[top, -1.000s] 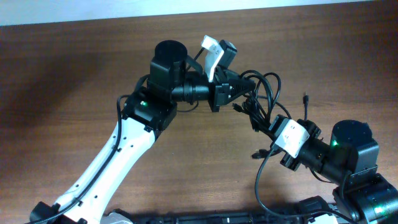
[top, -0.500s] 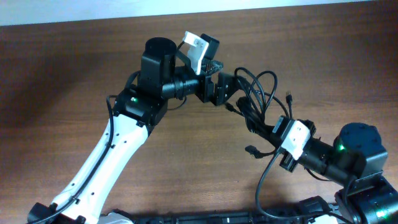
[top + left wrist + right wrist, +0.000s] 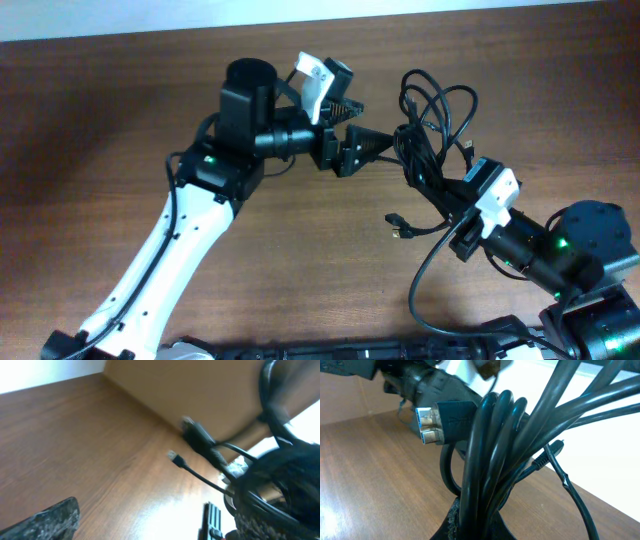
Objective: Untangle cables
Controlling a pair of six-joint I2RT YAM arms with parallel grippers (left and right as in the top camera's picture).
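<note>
My left gripper is going to carry the black cords (image 3: 292,475), which bow out in rounded loops (image 3: 251,471). They will keep springy arches around it when I carry them.
The cables (image 3: 432,128) are a bunch of thin black cords in loose loops, lifted off the table at the right of centre. My right gripper (image 3: 447,188) is shut on the lower part of the bunch. In the right wrist view the cords (image 3: 492,455) rise straight out of the shut gripper (image 3: 482,522), and a plug with blue ends (image 3: 427,424) sticks out to the left. My left gripper (image 3: 372,122) stands open just left of the bunch, with nothing between its fingers. In the left wrist view the cords (image 3: 272,475) hang beside the right finger (image 3: 262,525).
A loose plug end (image 3: 399,226) dangles below the bunch, and another (image 3: 468,150) sticks out at its right. One thin cord with a small plug (image 3: 175,457) reaches out over the brown wooden table (image 3: 120,110). A pale wall runs along the table's far edge.
My left gripper has opened, let go of the cables and drawn back a little to the left. The right gripper has carried the bunch up and to the right.
</note>
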